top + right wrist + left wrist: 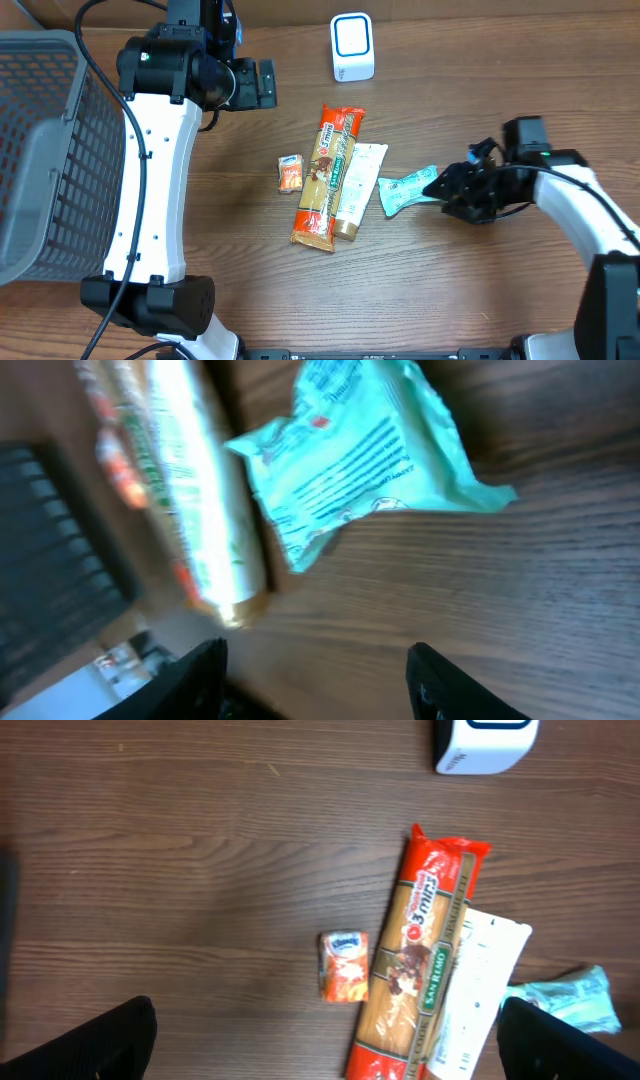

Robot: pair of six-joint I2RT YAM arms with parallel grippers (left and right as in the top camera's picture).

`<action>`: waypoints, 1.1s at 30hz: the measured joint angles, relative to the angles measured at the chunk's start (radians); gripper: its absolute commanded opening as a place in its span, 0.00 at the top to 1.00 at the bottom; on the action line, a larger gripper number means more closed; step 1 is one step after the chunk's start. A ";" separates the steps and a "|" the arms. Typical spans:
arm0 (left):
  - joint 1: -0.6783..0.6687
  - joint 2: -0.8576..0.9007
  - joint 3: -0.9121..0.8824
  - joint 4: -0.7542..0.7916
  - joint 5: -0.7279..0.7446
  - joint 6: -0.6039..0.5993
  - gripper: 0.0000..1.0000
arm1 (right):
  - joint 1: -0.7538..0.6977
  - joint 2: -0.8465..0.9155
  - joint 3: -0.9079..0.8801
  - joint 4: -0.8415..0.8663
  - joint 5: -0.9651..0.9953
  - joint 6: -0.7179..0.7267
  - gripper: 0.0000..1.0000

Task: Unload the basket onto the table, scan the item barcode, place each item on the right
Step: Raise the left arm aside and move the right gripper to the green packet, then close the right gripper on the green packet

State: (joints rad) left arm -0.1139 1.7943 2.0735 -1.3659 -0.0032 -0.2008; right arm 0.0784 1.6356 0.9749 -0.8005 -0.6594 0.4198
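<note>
The teal packet [402, 192] is lying clear of the open fingers of my right gripper, so I need to move over the packet's near end [428, 181] and pinch it before I pick it up.
Several items lie mid-table: an orange pasta pack [325, 175] [415, 960], a white tube [357, 185] [480, 990] [195, 490], a small orange packet [290, 173] [344, 966] and a teal packet [405, 190] [360, 460]. The white barcode scanner [352, 47] [485, 742] stands at the back. My right gripper [440, 190] [318, 655] is low, just right of the teal packet, open, with bare table between its fingers. My left gripper [262, 84] [325, 1030] hangs open above the table's back left, holding nothing.
A grey mesh basket [40, 150] stands at the left edge, beside the left arm. The wooden table [480, 290] stretches to the front and right of the items.
</note>
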 measured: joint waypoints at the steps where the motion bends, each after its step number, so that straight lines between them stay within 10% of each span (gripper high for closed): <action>1: 0.000 0.000 0.000 0.000 -0.005 0.000 0.00 | 0.017 0.007 0.000 0.012 0.026 0.018 0.40; 13: 0.000 0.011 -0.077 0.038 -0.039 -0.002 0.00 | 0.087 0.139 -0.001 0.190 0.255 0.134 0.36; 24: 0.000 0.011 -0.077 0.039 -0.040 -0.002 0.00 | 0.048 0.143 0.000 0.547 0.307 -0.102 0.22; 33: 0.000 0.011 -0.077 0.040 -0.040 -0.002 0.00 | -0.033 0.143 0.056 0.376 0.117 -0.082 0.26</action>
State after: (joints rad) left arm -0.1139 1.8050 1.9965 -1.3258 -0.0429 -0.2028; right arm 0.0452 1.7782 1.0313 -0.4248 -0.5426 0.3382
